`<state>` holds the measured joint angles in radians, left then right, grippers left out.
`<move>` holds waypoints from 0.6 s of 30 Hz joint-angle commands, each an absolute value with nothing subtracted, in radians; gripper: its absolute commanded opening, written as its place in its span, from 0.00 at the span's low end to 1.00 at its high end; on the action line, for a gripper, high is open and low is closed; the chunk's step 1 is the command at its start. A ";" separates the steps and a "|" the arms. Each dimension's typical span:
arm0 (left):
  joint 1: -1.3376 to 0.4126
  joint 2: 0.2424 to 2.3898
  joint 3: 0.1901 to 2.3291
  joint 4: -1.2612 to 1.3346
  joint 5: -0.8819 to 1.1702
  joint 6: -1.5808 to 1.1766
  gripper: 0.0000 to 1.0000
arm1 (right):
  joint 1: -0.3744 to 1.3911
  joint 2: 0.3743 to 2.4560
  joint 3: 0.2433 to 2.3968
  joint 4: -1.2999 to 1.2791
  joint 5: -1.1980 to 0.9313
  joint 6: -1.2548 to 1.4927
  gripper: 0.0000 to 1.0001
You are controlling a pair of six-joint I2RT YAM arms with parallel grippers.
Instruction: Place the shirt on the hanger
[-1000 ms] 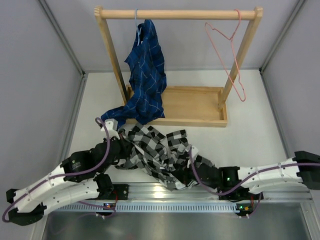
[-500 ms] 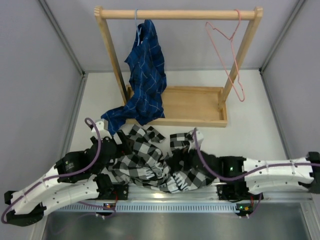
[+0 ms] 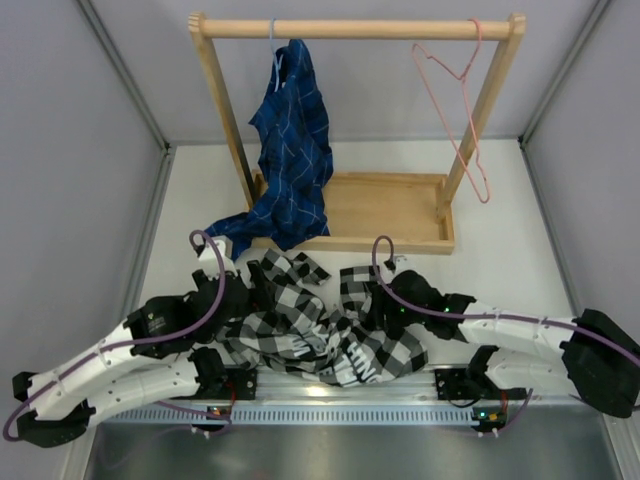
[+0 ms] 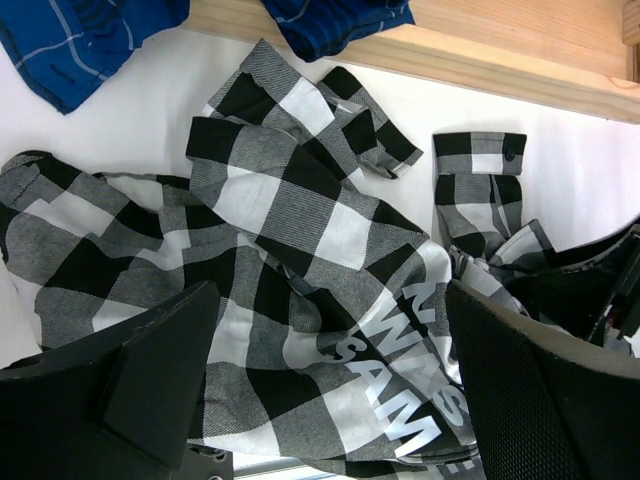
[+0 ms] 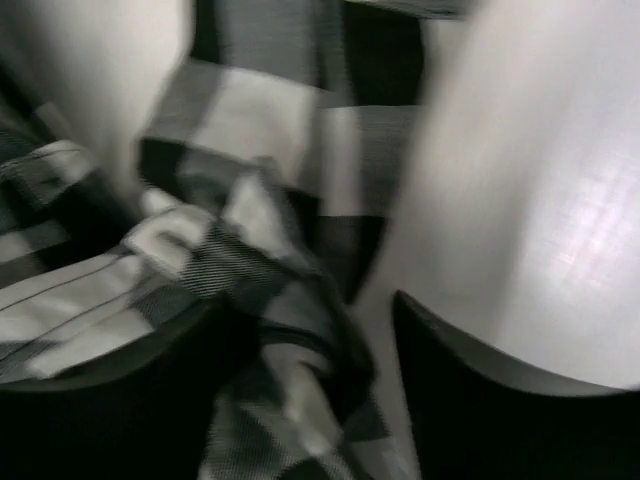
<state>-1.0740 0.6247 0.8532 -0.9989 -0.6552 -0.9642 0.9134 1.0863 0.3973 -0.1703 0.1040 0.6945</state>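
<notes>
The checked shirt (image 3: 350, 321) lies bunched by my right gripper, so my left gripper should reach over, grab a fold (image 4: 490, 268) there and lift it before hanging the shirt.
The black-and-white checked shirt (image 3: 305, 322) lies crumpled on the table between my two arms, with white lettering showing on it in the left wrist view (image 4: 300, 250). My left gripper (image 3: 248, 292) hovers at its left side. In its own view the left gripper (image 4: 330, 390) is wide open over the cloth and holds nothing. My right gripper (image 3: 378, 303) is at the shirt's right side. Its view is blurred: the right gripper (image 5: 310, 400) has its jaws apart, a fold of the shirt (image 5: 250, 250) between them and a gap beside the right finger. The pink hanger (image 3: 462, 110) hangs bare at the rail's right end.
A wooden rack (image 3: 360, 29) with a tray base (image 3: 385, 210) stands at the back. A dark blue shirt (image 3: 295, 150) hangs at its left and trails onto the table near the checked shirt. Grey walls close in both sides.
My left gripper opened and let go of the shirt, which sank into a heap. My right arm swung from the near edge up to the shirt's right side, its jaws widening then narrowing.
</notes>
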 commanded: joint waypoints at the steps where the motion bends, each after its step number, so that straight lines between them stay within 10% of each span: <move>1: -1.072 0.624 0.888 -1.005 -0.641 -0.945 0.98 | 0.899 1.153 0.391 0.091 -0.140 0.647 0.56; 5: -1.072 0.609 0.881 -0.993 -0.641 -0.936 0.98 | 0.899 1.114 0.422 0.144 -0.141 0.572 0.00; 18: -1.072 0.630 0.940 -0.870 -0.647 -0.858 0.98 | 0.845 0.832 1.003 -0.253 0.108 0.118 0.00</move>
